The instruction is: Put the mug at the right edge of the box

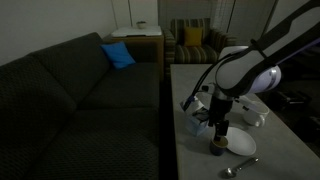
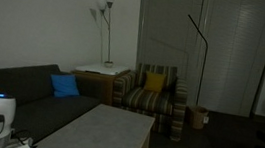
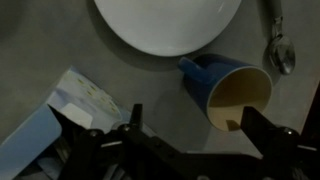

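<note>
My gripper has one finger over the mug's opening, so I should turn and move my gripper until its two fingers are on either side of the mug before I lower it.
In the wrist view the dark-blue mug with a brownish inside stands just below the white plate. My gripper is open right over the mug. Its one finger is over the mug's opening and the other is above bare table beside it. The white box with a blue printed face lies to the left of the fingers. In an exterior view the gripper hangs over the mug, with the box close beside it. Touch between finger and mug cannot be told.
A metal spoon lies beside the plate; it also shows in an exterior view. A larger white cup stands behind the plate. The grey table runs along a dark sofa. A striped armchair stands behind.
</note>
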Available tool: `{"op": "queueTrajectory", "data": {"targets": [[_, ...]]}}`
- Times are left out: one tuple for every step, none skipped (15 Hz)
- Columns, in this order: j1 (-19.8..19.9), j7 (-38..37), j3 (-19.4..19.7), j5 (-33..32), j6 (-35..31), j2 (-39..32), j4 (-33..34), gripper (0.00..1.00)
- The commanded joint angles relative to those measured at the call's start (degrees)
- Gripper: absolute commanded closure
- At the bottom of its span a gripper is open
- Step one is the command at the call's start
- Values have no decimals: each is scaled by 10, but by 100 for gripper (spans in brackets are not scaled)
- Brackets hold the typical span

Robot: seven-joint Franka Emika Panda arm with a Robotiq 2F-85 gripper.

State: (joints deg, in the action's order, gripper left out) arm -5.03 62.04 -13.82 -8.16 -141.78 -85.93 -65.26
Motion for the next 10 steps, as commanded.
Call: {"op": "queueTrajectory", "data": {"targets": [[22, 79, -19, -19, -12, 22, -43, 0], [29, 115, -26, -25, -12, 30, -55, 0], [35, 144, -33, -29, -12, 35, -63, 0], [43, 176, -41, -32, -11, 39, -69, 0], [50, 208, -49, -35, -5, 42, -71, 0], [59, 240, -60, -37, 3, 42, -71, 0], [67, 272, -71, -38, 16, 41, -66, 0], [73, 303, -79, -39, 28, 42, -65, 0], [72, 327, -76, -46, 42, 44, -63, 0], [69, 347, -71, -56, 54, 43, -59, 0]]}}
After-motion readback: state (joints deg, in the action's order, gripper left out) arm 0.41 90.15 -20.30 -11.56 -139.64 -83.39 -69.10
